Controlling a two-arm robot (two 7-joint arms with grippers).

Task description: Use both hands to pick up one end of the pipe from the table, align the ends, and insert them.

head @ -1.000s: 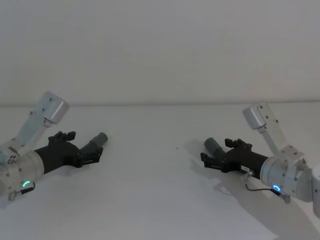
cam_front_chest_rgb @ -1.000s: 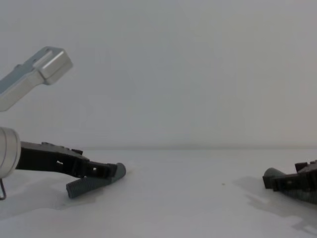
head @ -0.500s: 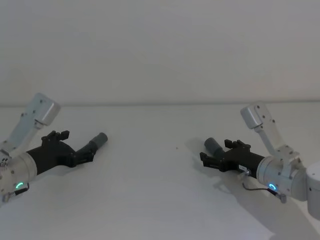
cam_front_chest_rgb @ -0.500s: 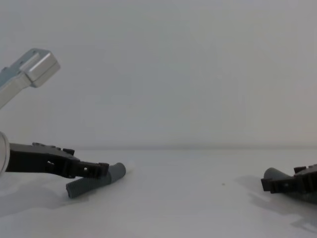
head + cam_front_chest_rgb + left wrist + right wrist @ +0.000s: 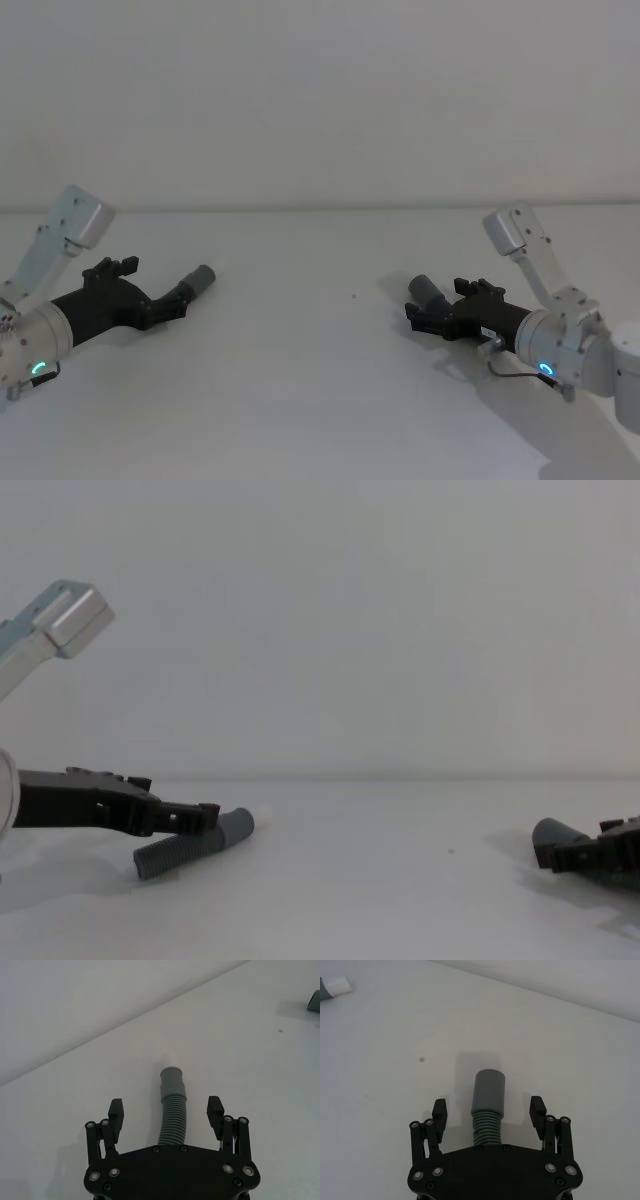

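The cuff will stay straight instead of drooping when I lift, because my right gripper has its fingers on both sides of the corrugated hose (image 5: 487, 1128) just behind the plain grey cuff (image 5: 557, 834).
The pipe lies in two pieces on the white table (image 5: 320, 400). The left piece (image 5: 173, 1120) is a dark corrugated hose whose grey cuff (image 5: 172, 1082) ends in a white tip (image 5: 171, 1055); it also shows in the head view (image 5: 196, 279) and the chest view (image 5: 190, 845). My left gripper (image 5: 165, 1108) is open, its fingers standing apart on either side of the hose without touching it. The right piece ends in a plain grey cuff (image 5: 489, 1091), seen too in the head view (image 5: 428, 292). My right gripper (image 5: 488, 1107) is open and straddles that hose just behind the cuff.
A small dark speck (image 5: 354, 295) lies on the table between the two pieces. The table's far edge (image 5: 320, 209) meets a plain white wall. Open white surface stretches between my two arms.
My left gripper has drawn back to the left along its hose, leaving more of the cuff end showing. The right gripper has shifted slightly to the right. Neither pipe piece has moved.
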